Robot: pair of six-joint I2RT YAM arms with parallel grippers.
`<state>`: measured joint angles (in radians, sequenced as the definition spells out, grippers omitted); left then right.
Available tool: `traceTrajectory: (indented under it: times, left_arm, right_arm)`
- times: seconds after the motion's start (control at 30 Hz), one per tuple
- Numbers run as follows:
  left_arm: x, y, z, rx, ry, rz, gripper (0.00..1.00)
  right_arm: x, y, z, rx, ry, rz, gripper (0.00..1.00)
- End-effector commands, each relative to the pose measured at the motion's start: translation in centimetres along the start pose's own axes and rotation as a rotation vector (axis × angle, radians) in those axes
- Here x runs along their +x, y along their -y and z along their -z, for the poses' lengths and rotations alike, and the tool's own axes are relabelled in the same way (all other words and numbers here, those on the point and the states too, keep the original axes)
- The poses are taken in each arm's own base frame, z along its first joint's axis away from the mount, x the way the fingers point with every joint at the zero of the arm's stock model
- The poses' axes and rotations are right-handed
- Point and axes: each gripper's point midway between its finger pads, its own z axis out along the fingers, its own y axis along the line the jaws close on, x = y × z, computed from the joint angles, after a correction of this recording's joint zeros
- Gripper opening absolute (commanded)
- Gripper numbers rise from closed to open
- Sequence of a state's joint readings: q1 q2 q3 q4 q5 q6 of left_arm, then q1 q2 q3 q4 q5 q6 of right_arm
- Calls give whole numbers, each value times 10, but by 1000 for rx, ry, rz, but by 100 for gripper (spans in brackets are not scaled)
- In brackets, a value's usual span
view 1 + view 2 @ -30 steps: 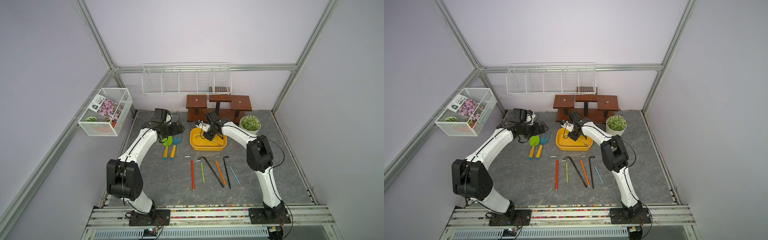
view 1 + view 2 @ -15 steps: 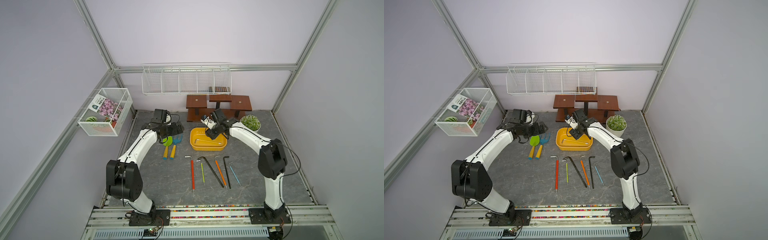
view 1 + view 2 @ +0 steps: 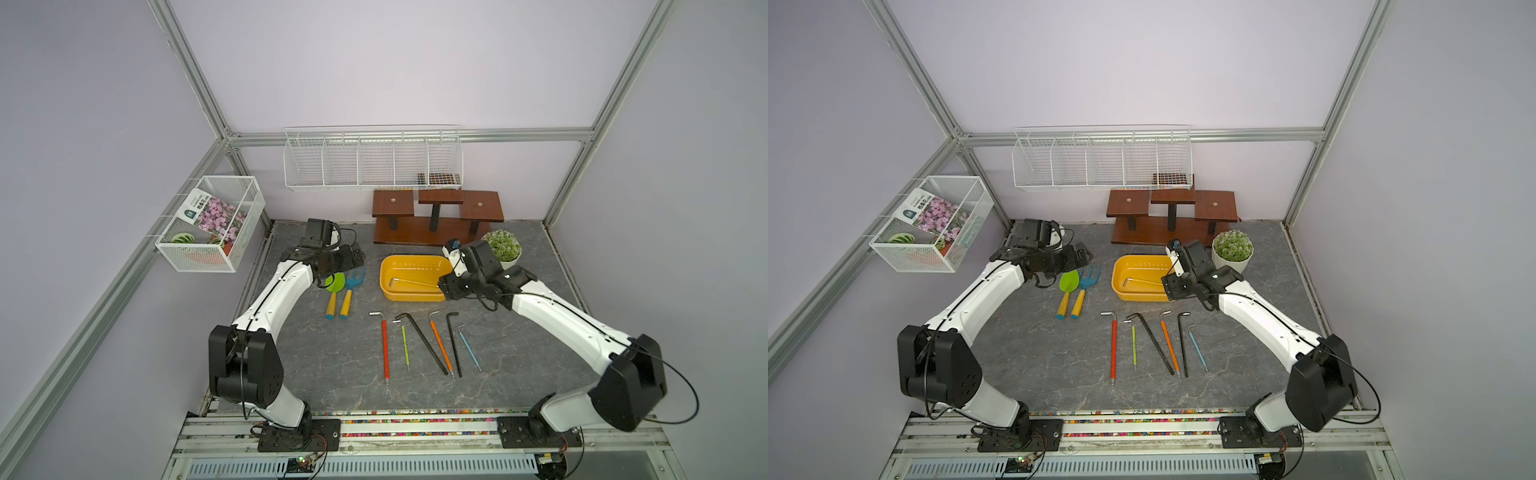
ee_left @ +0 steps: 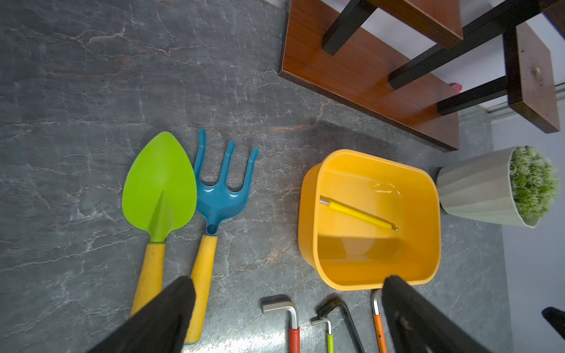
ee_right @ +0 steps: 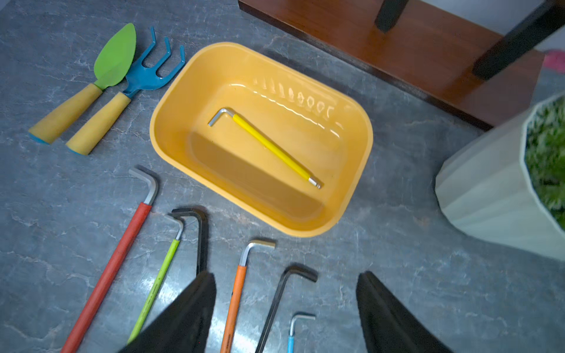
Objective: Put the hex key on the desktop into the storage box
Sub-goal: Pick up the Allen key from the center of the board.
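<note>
The blue hex key (image 3: 470, 348) is lying free at the end of the row, so I should keep moving my right gripper toward the key's blue sleeve (image 3: 466, 341) until its fingers straddle the sleeve.
The yellow storage box (image 3: 409, 296) (image 3: 1138, 296) stands on the grey veined desktop (image 3: 332, 365). One yellow-sleeved hex key (image 3: 413, 282) (image 5: 270, 146) (image 4: 357, 214) lies loose and diagonal on its floor. Several more hex keys lie in a row in front of the box, among them a red one (image 3: 385, 349), an orange one (image 3: 439, 345) and a blue one (image 3: 469, 347). My right gripper (image 3: 446, 289) (image 5: 287, 275) hovers by the box's front right corner, open and empty. My left gripper (image 3: 355, 257) (image 4: 289, 278) hangs open and empty left of the box.
A green trowel (image 3: 336, 286) and a blue hand fork (image 3: 353, 282) lie left of the box. A potted plant (image 3: 500, 247) stands close behind my right wrist. A wooden stand (image 3: 436, 216) lines the back; white wire baskets (image 3: 374, 162) (image 3: 212, 224) hang on the walls.
My right gripper has opened and drawn back from over the box to its front right corner. The yellow hex key now lies free in the box. The left arm has not moved.
</note>
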<state>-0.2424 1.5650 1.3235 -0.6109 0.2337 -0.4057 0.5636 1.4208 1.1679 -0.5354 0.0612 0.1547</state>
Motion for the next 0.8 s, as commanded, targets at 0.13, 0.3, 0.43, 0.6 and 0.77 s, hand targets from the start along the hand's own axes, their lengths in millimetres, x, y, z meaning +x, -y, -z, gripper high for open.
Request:
traceTrajectory:
  times: [0.13, 0.3, 0.43, 0.6, 0.77]
  left_arm:
    - [24, 6, 14, 36, 10, -93, 100]
    - [34, 19, 8, 20, 2, -164, 100]
    - [38, 15, 2, -15, -27, -168, 100]
    - [37, 9, 1, -46, -23, -167, 100]
    - [39, 6, -5, -60, -45, -161, 100]
  right_arm:
    - [58, 10, 10, 44, -80, -141, 78]
    - [88, 17, 3, 90, -145, -199, 74]
    - [103, 13, -5, 66, -177, -223, 72]
    - [115, 24, -9, 131, -211, -231, 71]
    - [135, 30, -17, 181, -298, -236, 68]
